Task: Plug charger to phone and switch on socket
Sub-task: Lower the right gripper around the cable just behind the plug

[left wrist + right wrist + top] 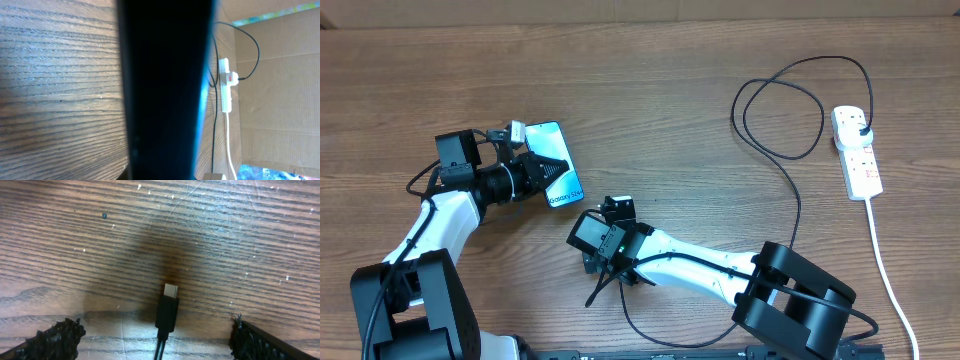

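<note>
My right gripper needs to square its open fingers to the connector, which lies slanted between them, and close on its cable end with the metal tip clear.
The phone, its blue screen lit, is tilted up off the table at the left with my left gripper shut on its lower half. In the left wrist view the phone fills the middle as a dark slab with a blue edge. The charger is a thin black cable looping from its plug in the white socket at the right down under my right arm. Its connector tip lies on the wood between the wide-apart fingers of my open right gripper, touching neither.
The socket's thick white cord runs down the right side to the front edge. A cardboard wall stands behind the table's far edge. The socket and black cable show beyond the phone.
</note>
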### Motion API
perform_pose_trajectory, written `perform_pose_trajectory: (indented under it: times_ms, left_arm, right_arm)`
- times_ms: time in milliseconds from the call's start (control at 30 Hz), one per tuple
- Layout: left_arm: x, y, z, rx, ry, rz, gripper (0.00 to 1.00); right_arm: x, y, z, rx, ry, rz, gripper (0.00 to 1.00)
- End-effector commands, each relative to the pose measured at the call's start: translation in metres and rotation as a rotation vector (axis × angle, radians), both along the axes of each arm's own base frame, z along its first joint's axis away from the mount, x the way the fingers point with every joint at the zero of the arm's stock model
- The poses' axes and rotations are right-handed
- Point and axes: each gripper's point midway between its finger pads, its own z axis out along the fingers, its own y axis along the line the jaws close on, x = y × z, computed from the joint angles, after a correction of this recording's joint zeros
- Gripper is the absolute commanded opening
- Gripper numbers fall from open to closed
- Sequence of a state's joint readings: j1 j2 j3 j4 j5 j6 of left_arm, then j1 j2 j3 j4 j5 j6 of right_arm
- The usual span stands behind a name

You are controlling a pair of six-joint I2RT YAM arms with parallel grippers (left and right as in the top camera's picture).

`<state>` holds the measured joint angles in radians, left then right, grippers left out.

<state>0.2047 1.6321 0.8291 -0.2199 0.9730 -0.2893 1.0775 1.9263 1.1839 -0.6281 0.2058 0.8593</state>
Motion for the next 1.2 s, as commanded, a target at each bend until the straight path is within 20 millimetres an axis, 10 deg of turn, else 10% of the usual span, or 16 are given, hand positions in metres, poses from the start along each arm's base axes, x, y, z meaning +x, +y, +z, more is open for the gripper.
perform_pose_trajectory:
  times_ms: [0, 333, 667, 1167]
  left_arm:
    - [-0.001, -0.003, 0.012, -0.027, -0.030, -0.016, 0.04]
    - [-0.001, -0.003, 0.012, -0.027, -0.031, -0.016, 0.04]
    - [-0.001, -0.003, 0.012, -0.027, -0.031, -0.016, 0.04]
    - [-0.001, -0.003, 0.012, -0.026, -0.031, -0.016, 0.04]
  right_arm:
    - [-0.010, -0.005, -0.013, -0.014, 0.071, -0.004, 0.97]
    - [-0.022, 0.001, -0.014, 0.021, 0.141, 0.014, 0.93]
    - [-0.025, -0.003, -0.015, 0.003, 0.153, 0.013, 0.40]
    - [-0.019, -0.011, -0.015, -0.025, 0.120, -0.050, 0.26]
